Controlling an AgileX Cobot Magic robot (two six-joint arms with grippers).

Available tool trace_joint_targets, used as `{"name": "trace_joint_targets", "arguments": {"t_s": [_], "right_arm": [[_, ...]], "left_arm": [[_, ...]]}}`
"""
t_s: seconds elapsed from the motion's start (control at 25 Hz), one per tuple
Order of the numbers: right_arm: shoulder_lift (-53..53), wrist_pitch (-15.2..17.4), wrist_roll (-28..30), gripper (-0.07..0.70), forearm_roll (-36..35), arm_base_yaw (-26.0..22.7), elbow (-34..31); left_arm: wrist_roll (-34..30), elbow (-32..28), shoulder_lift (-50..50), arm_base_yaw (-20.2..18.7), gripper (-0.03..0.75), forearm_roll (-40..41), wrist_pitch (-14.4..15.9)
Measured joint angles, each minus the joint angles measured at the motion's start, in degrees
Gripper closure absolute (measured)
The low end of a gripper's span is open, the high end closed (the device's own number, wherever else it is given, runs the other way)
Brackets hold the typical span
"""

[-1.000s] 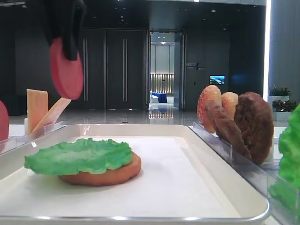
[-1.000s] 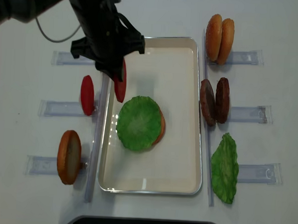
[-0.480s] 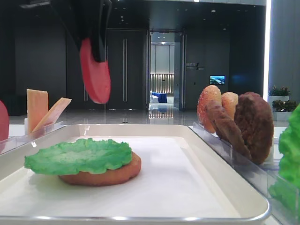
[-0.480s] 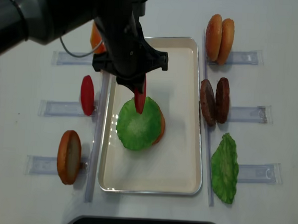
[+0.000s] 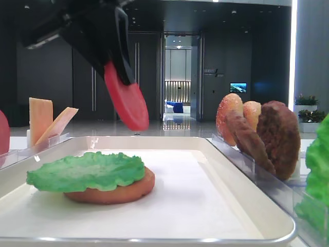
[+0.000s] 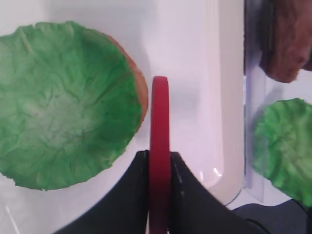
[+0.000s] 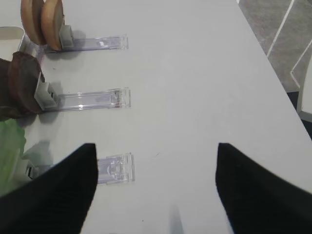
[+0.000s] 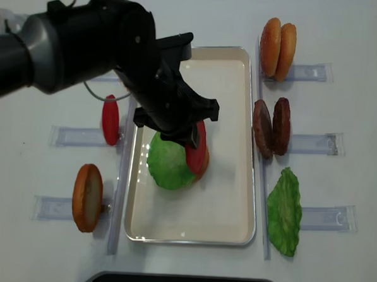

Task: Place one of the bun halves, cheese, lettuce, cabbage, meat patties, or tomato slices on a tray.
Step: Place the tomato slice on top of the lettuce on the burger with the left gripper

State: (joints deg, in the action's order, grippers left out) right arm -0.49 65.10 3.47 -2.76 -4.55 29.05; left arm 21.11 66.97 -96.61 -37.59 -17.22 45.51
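Note:
The tomato slice point(image 8: 197, 153) is hanging on edge over the rim of the lettuce leaf, so the robot's left gripper should move it back over the leaf's middle point(image 8: 172, 158) and put it down flat.
My left gripper point(image 6: 159, 157) is shut on a red tomato slice point(image 6: 159, 117), gripping it by the rim so it stands on edge. The slice point(image 8: 197, 151) hangs tilted just above the right side of a green lettuce leaf point(image 8: 167, 163). The leaf lies on a bun half point(image 5: 115, 193) in the white tray point(image 8: 227, 193). In the low exterior view the slice point(image 5: 126, 102) is clear of the lettuce point(image 5: 85, 171). My right gripper point(image 7: 156, 190) is open over bare table with nothing between its fingers.
Clear racks flank the tray. On the right are two bun halves point(image 8: 277, 39), two meat patties point(image 8: 271, 126) and a lettuce leaf point(image 8: 284, 212). On the left are a tomato slice point(image 8: 110, 119), a bun half point(image 8: 87, 197) and cheese point(image 5: 41, 118).
My left arm has carried the tomato slice from the tray's left edge rightward and lower, over the lettuce, and the slice has tilted. The lettuce and bun have not moved.

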Motion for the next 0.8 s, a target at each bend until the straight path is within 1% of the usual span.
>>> {"name": "trace_joint_targets", "arguments": {"t_s": [0.12,0.2,0.28,0.4,0.52,0.64,0.8], "right_arm": [[0.0,0.0,0.0,0.145,0.0,0.0,0.0],[0.0,0.0,0.0,0.145,0.0,0.0,0.0],[0.0,0.0,0.0,0.145,0.0,0.0,0.0],[0.0,0.0,0.0,0.145,0.0,0.0,0.0],[0.0,0.0,0.0,0.145,0.0,0.0,0.0],[0.0,0.0,0.0,0.145,0.0,0.0,0.0],[0.0,0.0,0.0,0.145,0.0,0.0,0.0]], "left_arm": [[-4.6,-3.13,4.58,3.06,0.657,-3.92,-0.9],[-6.16,-5.42,7.31,4.76,0.657,-4.67,-1.7],[-7.35,-7.19,8.97,5.67,0.657,-4.92,-2.02],[-8.44,-9.1,9.18,5.72,0.657,-5.6,-3.18],[-10.76,-11.51,9.18,5.72,0.657,-7.5,-6.26],[-11.67,-13.71,9.18,5.72,0.657,-7.82,-9.35],[-12.31,-14.11,8.18,5.72,0.657,-8.24,-11.88]]}}
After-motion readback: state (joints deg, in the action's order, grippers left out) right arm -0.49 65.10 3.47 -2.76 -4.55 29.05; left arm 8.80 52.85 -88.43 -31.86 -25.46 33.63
